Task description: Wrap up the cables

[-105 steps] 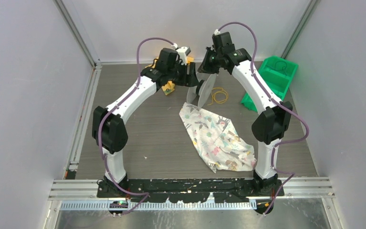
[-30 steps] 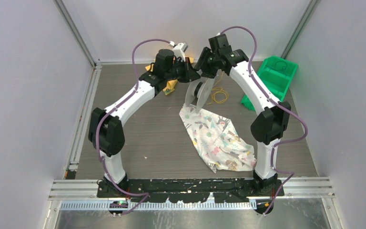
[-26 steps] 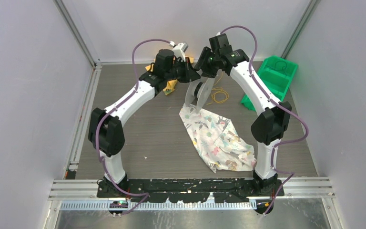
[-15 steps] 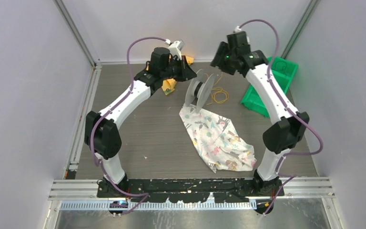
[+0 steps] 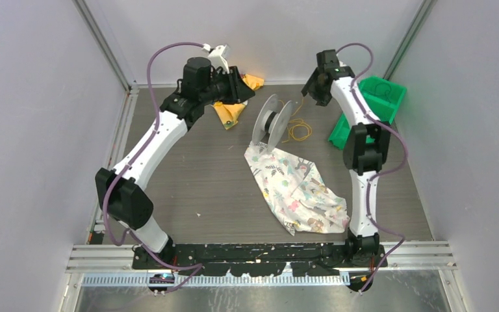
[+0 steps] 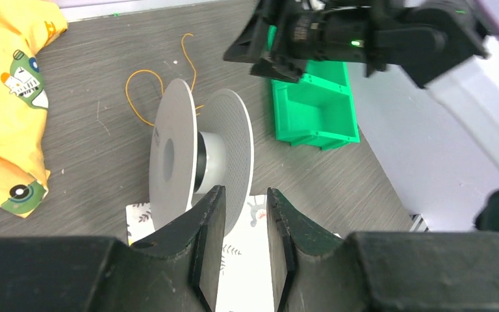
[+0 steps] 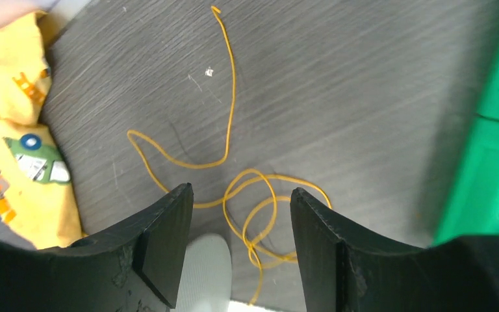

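I should pinch the cable (image 7: 232, 91) below its tip with my right gripper and bring it across, because the spool (image 5: 273, 123) is standing between my left gripper and the cable's trailing end.
A white spool (image 5: 273, 122) stands on its rims at the back of the table, its near edge resting on a patterned cloth (image 5: 299, 188). The thin yellow-orange cable (image 5: 297, 138) lies in loose loops on the table just right of the spool, with one end trailing toward the back. My left gripper (image 5: 239, 88) hovers back-left of the spool, open and holding nothing. In its wrist view the spool (image 6: 198, 153) sits ahead of the left gripper (image 6: 243, 192). My right gripper (image 5: 313, 91) hangs back-right, open, and the right gripper (image 7: 240, 192) looks down on the cable (image 7: 232, 91).
A green bin (image 5: 370, 107) sits at the back right, close beside the right arm. A yellow printed cloth (image 5: 230, 112) lies back-left of the spool, under the left gripper. The patterned cloth spreads from the spool toward the right arm's base.
Both grippers have drawn away from the spool, the left up and to the back left, the right to the back right. The left jaws have parted. The spool stands where it was.
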Controlling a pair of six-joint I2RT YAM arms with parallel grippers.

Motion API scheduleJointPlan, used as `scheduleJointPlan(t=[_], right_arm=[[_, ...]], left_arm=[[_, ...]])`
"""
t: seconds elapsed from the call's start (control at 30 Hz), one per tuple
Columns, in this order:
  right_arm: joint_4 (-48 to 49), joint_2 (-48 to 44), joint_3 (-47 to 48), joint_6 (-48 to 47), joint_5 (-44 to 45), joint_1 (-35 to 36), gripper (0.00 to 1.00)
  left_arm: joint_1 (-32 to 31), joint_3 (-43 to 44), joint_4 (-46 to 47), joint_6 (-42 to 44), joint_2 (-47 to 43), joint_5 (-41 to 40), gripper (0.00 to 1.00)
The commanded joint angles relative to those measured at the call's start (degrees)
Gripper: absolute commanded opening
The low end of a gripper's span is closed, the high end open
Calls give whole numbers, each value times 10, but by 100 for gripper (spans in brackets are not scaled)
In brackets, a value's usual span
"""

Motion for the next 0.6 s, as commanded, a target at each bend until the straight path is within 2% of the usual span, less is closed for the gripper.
scheduleJointPlan(t=[0.0,0.4,0.57], right_arm=[[-31,79,119,33,-14,1,62],[9,185,167,72,-40,1,61],[26,216,186,90,-48,1,54]], left_arm=[[3,13,-29,15,-31,-18,32],[15,6,-57,29,-42,-30,33],[17,6,-69,36,-48,-33,33]])
